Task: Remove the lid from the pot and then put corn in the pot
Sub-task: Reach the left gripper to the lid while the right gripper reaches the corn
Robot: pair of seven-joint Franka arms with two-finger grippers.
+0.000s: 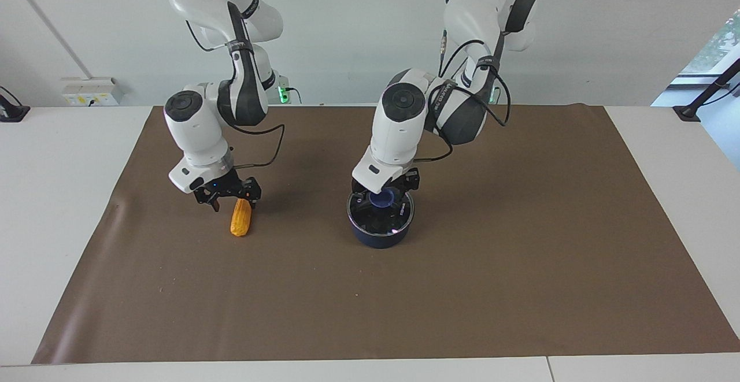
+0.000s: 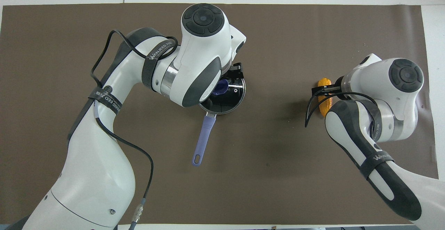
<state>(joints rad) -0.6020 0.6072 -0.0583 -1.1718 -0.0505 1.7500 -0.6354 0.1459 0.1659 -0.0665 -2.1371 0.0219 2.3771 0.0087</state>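
My gripper will lower the yellow-orange corn (image 2: 325, 106) in, and the corn will lie flat inside, because it looks shorter than the pot's round opening (image 2: 228, 99) is wide.
The dark blue pot (image 1: 378, 237) stands mid-table with the glass lid (image 1: 395, 220) on it. Its blue knob (image 1: 382, 199) shows between the fingers of my left gripper (image 1: 386, 189), which is open and down at the knob. The pot's long handle (image 2: 204, 136) points toward the robots; my left arm hides it in the facing view. The yellow-orange corn (image 1: 240, 223) lies toward the right arm's end. My right gripper (image 1: 234, 199) is open and low over the corn's middle. In the overhead view the arm covers part of the corn (image 2: 323, 82).
A brown mat (image 1: 520, 226) covers most of the white table (image 1: 58, 197). Both arms reach out over the mat's middle band. Nothing else lies on the mat.
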